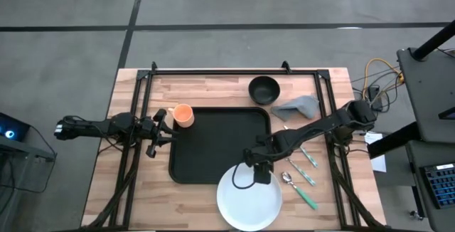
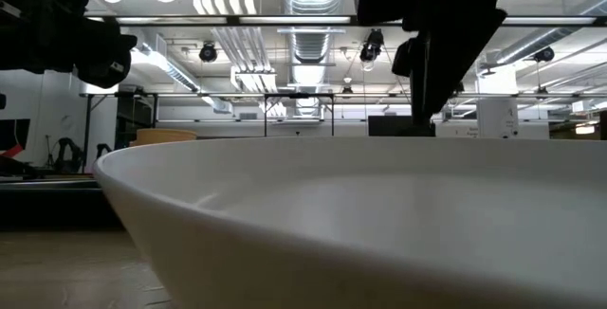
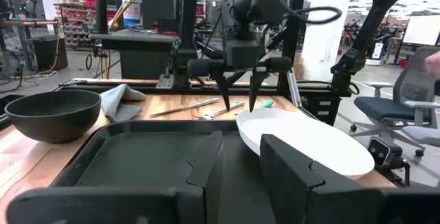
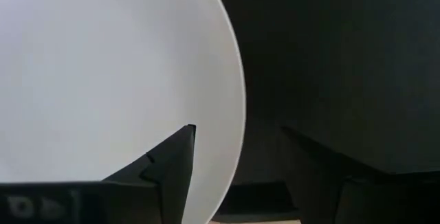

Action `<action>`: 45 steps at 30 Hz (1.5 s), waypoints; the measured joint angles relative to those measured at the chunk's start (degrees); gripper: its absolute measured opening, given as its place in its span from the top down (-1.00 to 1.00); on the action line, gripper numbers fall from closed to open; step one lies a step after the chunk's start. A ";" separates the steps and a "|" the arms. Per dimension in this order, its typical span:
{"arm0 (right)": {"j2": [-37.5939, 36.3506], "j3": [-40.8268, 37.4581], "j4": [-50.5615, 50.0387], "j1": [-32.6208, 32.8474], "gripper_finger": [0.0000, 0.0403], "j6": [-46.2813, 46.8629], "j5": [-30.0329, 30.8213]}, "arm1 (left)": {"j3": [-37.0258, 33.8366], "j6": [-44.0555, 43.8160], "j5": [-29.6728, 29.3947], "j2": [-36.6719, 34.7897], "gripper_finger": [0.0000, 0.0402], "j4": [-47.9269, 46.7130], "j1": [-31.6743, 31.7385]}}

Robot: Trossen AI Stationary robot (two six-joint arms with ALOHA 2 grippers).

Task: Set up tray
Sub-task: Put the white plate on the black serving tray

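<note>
The white plate's far rim (image 4: 243, 131) is between the open fingers of my right gripper, so I continue to move down until the fingers are on both sides of that rim (image 4: 235, 169) and then close them.
The black tray (image 1: 213, 143) lies mid-table. The round white plate (image 1: 249, 202) sits at the near edge, its far rim overlapping the tray's near right corner (image 3: 275, 117). My right gripper (image 1: 257, 169) points down over that rim, open. In its wrist view (image 4: 237, 152) one finger stands over the plate (image 4: 103, 66), the other over the tray (image 4: 330, 59). I see no touch. My left gripper (image 1: 169, 127) is open at the tray's left edge, beside an orange cup (image 1: 183, 114); its own view (image 3: 240, 162) looks across the tray.
A small black bowl (image 1: 264, 90) and a grey cloth (image 1: 297, 106) lie beyond the tray's far right corner. Cutlery with green handles (image 1: 304, 175) lies right of the plate. Black frame rails (image 1: 234, 71) run along the table's far and side edges.
</note>
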 joint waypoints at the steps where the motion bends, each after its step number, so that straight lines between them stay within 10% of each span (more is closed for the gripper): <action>1: 0.54 -0.01 0.00 -0.15 0.05 -0.16 -0.01 | 0.00 0.01 0.00 0.01 0.60 0.00 0.01; 20: 5.23 -0.10 2.13 -1.19 0.13 -3.57 -0.34 | 0.00 0.00 0.02 0.00 0.60 0.00 0.00; 35: 5.06 -0.10 2.20 -5.06 0.90 -4.51 -5.16 | 0.00 0.00 0.02 0.00 0.60 0.00 0.02; 45: 4.95 -0.10 2.53 -8.80 0.96 -4.52 -12.33 | 0.00 0.00 0.01 0.00 0.60 0.00 0.01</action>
